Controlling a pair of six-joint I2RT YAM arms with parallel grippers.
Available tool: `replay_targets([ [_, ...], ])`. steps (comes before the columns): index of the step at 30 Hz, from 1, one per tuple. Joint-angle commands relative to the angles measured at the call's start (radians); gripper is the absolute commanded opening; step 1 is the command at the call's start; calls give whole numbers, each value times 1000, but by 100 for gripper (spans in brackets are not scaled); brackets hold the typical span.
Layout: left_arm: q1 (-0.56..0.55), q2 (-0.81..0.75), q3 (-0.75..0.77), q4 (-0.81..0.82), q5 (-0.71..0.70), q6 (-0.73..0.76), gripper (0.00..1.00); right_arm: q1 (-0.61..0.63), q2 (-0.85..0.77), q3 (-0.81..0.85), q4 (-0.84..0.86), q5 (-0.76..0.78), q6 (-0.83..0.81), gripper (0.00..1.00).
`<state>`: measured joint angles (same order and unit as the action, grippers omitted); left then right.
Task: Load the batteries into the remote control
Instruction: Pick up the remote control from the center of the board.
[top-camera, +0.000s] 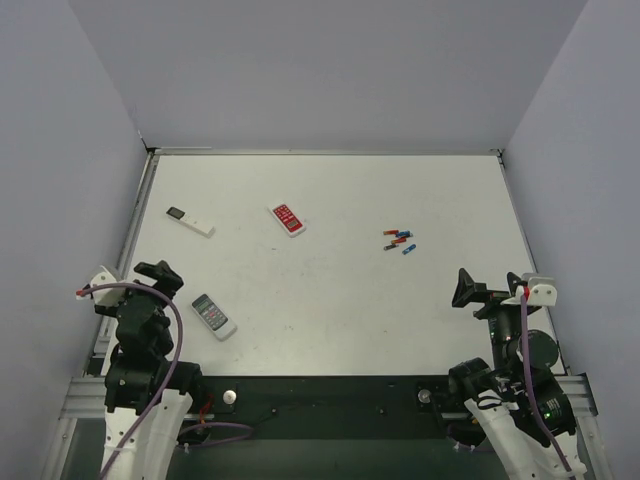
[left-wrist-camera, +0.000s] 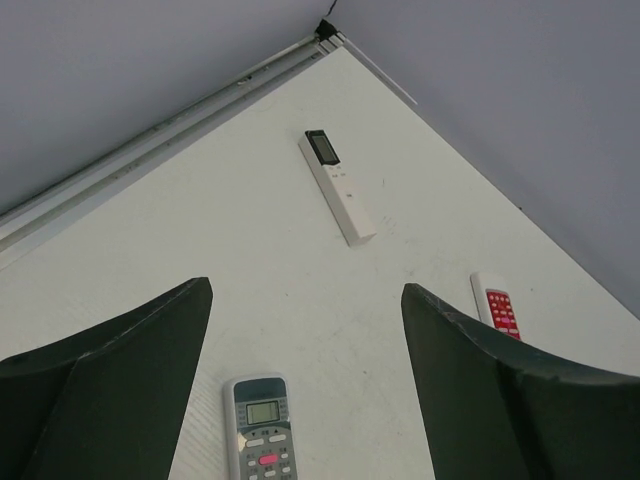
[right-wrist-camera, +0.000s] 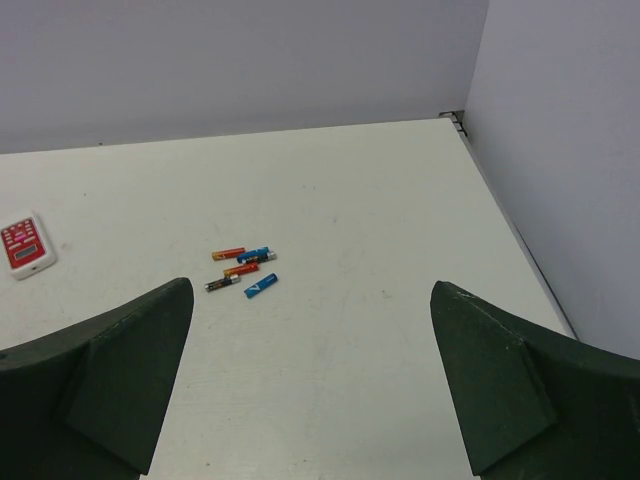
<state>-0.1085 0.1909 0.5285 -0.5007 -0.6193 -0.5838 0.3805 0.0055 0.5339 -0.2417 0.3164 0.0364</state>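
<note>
The remote control is lying free with its long sides (left-wrist-camera: 231, 432) toward the left gripper's open fingers, so the robot should keep going to the keypad (top-camera: 211, 314) until the fingers straddle it.
The remote control (top-camera: 214, 316), white with a grey keypad and small display, lies face up near the table's front left; it also shows low in the left wrist view (left-wrist-camera: 262, 428). Two blue batteries lie at centre right: one (top-camera: 409, 249) (right-wrist-camera: 260, 286) at the near side of a small cluster, the other (top-camera: 403, 234) (right-wrist-camera: 255, 254) just behind it. My left gripper (top-camera: 158, 276) (left-wrist-camera: 305, 300) is open and empty, hovering left of the remote. My right gripper (top-camera: 466, 290) (right-wrist-camera: 310, 300) is open and empty, near the front right, short of the batteries.
Two red cells (right-wrist-camera: 228, 253) (right-wrist-camera: 241, 269) and a dark cell (right-wrist-camera: 221, 284) lie among the blue ones. A slim white stick remote (top-camera: 190, 221) (left-wrist-camera: 338, 186) lies at back left. A red-faced remote (top-camera: 288, 219) (right-wrist-camera: 24, 246) lies at back centre. Grey walls enclose the table.
</note>
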Motion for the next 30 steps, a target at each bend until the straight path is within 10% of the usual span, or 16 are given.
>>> replay_targets([
  [1,0,51,21,2,88,-42,89,-5,-94,-12,51,47,17,100],
  [14,0,644,188,-289,306,-169,97,6,-133,-22,55,17,31,100],
  [30,-40,976,102,-139,291,-225,97,9,-156,-26,55,-17,26,100],
])
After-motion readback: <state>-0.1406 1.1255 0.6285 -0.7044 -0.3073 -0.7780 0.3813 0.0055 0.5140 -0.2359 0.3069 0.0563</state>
